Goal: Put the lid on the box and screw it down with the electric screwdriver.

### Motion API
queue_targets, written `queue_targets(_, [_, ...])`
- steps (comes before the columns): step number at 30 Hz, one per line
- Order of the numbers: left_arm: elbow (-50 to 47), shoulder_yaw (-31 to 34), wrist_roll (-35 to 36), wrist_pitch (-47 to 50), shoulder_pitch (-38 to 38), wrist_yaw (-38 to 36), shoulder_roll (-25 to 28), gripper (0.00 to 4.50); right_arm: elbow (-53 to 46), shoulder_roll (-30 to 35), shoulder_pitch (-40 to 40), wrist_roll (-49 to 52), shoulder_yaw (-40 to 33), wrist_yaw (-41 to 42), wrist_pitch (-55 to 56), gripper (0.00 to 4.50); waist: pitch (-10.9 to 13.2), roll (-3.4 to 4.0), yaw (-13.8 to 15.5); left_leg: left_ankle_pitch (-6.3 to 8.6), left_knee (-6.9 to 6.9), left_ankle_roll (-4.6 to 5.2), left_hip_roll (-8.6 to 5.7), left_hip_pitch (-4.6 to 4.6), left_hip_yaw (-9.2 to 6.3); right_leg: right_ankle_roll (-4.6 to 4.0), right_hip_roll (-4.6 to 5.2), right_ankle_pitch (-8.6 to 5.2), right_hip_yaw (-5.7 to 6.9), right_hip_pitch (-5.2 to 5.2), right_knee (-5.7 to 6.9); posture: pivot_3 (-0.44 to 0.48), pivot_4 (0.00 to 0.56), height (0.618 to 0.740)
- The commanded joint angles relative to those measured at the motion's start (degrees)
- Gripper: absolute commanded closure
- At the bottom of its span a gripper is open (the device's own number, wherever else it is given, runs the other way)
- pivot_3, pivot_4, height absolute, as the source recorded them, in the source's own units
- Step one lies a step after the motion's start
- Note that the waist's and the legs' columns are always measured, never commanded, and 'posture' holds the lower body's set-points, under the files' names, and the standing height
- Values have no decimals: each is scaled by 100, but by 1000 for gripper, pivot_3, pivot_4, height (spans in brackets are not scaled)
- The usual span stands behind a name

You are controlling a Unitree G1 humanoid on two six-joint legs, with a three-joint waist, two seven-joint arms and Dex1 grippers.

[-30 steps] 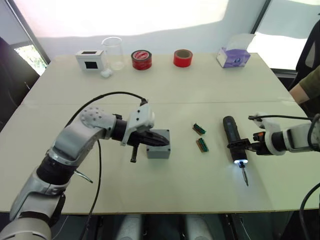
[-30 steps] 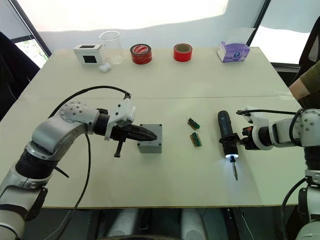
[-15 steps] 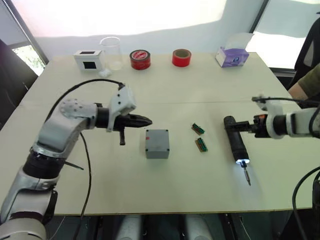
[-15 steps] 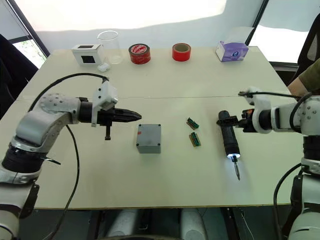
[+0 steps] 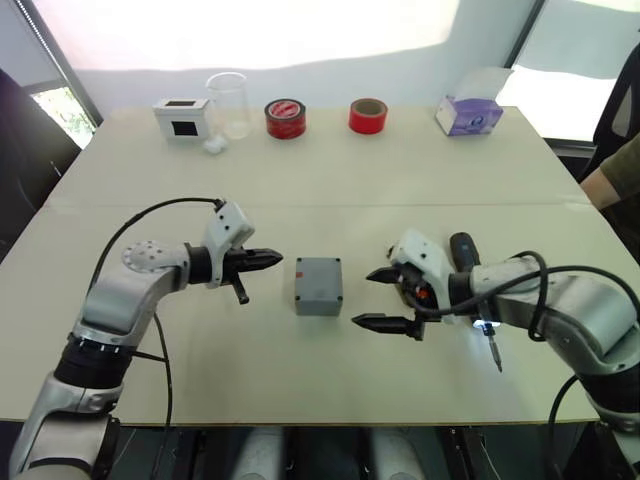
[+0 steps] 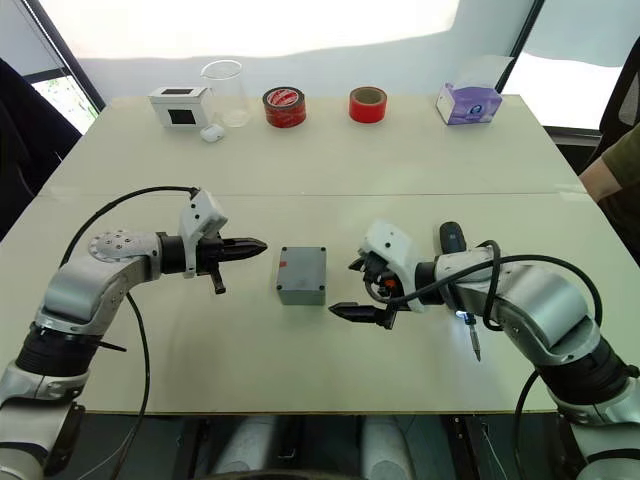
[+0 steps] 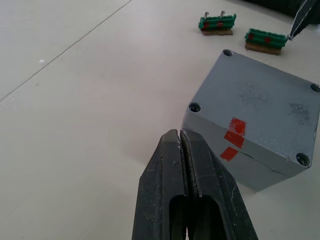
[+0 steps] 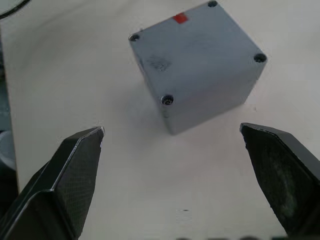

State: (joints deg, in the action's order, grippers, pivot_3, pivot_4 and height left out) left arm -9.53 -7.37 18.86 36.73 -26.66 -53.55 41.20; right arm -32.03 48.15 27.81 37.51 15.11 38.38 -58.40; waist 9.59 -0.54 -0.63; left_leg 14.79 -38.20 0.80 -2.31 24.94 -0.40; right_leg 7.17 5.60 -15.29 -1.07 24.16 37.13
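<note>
The lid's corner hole looks wide, dark and sunken, so I expect the small screw to fall down inside it once I lower it and let go.
The grey box stands mid-table with the lid lying flat on top, screw holes at its corners and red marks across the seam. My left gripper is shut and empty, its tip a short way left of the box. My right gripper is open just right of the box, one finger on each side of the box's near corner in the right wrist view, touching nothing. The black electric screwdriver lies on the table behind my right forearm, partly hidden, its lit tip pointing toward me.
Two small green pieces lie to the right of the box. Along the far edge stand a white box with a black window, a glass beaker, two red tape rolls and a tissue box. A person's arm shows at the right edge.
My left gripper has drawn back off the box to its left. My right gripper has left the screwdriver, swung left to the box's right side and stands open.
</note>
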Motion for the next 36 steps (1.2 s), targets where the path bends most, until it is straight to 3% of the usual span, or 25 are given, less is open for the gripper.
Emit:
queue_targets(1, [-141,-247,-240,-221,117,-116,93,4500,35,-154,-30,-590,458,-153,169,18,0,0,-2,-1,4,-1,0,0,0,0,0,0,-1,4,0,0,150,740])
queue_targets(12, [352,-624,-593,-681,-146,-227,-276,4500,323,-717,-46,-815,590,-24,65,18,1,-2,9,-2,1,-3,-1,4,0,0,0,0,1,6,0,0,150,740])
queue_targets(22, [1539,-830,-909,-1518,-910,-603,-810,4500,-142,-1164,-183,159,-24,175,-563,18,1,-6,18,-2,-2,-2,-2,4,-2,0,-2,0,4,2,2,0,150,740])
queue_targets(26, [1839,-684,-962,-1680,-991,-656,-729,4500,-182,-902,-216,82,-112,255,-557,18,1,-6,4,-2,-2,-3,-2,4,-2,0,-2,0,4,3,2,0,150,740])
queue_targets(31, [1738,-476,-961,-1585,-851,-850,-233,4500,110,-37,-77,-716,186,620,131,18,1,-5,-2,-2,-2,-2,-2,4,-1,0,-2,0,4,5,2,0,150,740])
queue_targets(36, [612,-413,-612,-1062,-176,-1156,164,4500,1169,-293,342,-1655,485,570,1174,18,0,-6,-35,-2,1,-3,2,4,5,0,-5,0,-2,11,3,0,150,740])
